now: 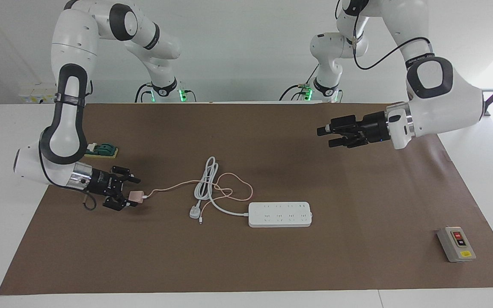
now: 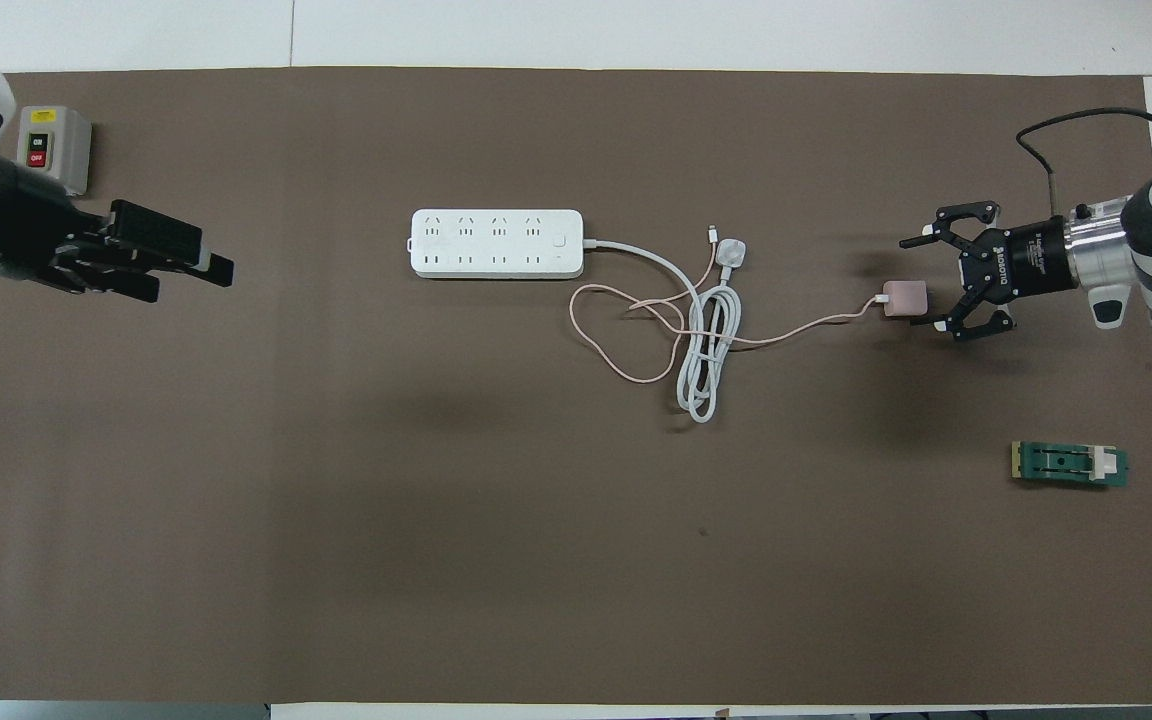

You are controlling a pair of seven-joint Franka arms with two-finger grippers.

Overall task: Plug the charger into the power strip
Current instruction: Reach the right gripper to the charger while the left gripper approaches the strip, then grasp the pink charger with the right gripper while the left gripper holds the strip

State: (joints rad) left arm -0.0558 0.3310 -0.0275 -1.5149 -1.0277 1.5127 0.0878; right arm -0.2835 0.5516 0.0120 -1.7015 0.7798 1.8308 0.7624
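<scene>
My gripper will carry the charger, and its pink cable (image 2: 809, 328) should then slide free and leave the coiled cord where it is, because the cable lies loosely across the coil (image 2: 707, 335).
The pale-pink charger (image 1: 135, 196) lies on the brown mat toward the right arm's end of the table; it also shows in the overhead view (image 2: 904, 298). Its thin pink cable (image 1: 238, 188) loops toward the power strip (image 1: 280, 214), a long white bar in the middle of the mat (image 2: 496, 243). My right gripper (image 1: 135, 192) is low and open, with one finger on each side of the charger (image 2: 916, 283). My left gripper (image 1: 327, 137) is open and empty, raised over bare mat toward the left arm's end (image 2: 206, 265).
The strip's thick white cord (image 1: 206, 179) is coiled between charger and strip, and ends in a white three-pin plug (image 1: 194, 212). A grey switch box (image 1: 456, 244) stands at the left arm's end. A green block (image 1: 103, 149) lies near the right arm.
</scene>
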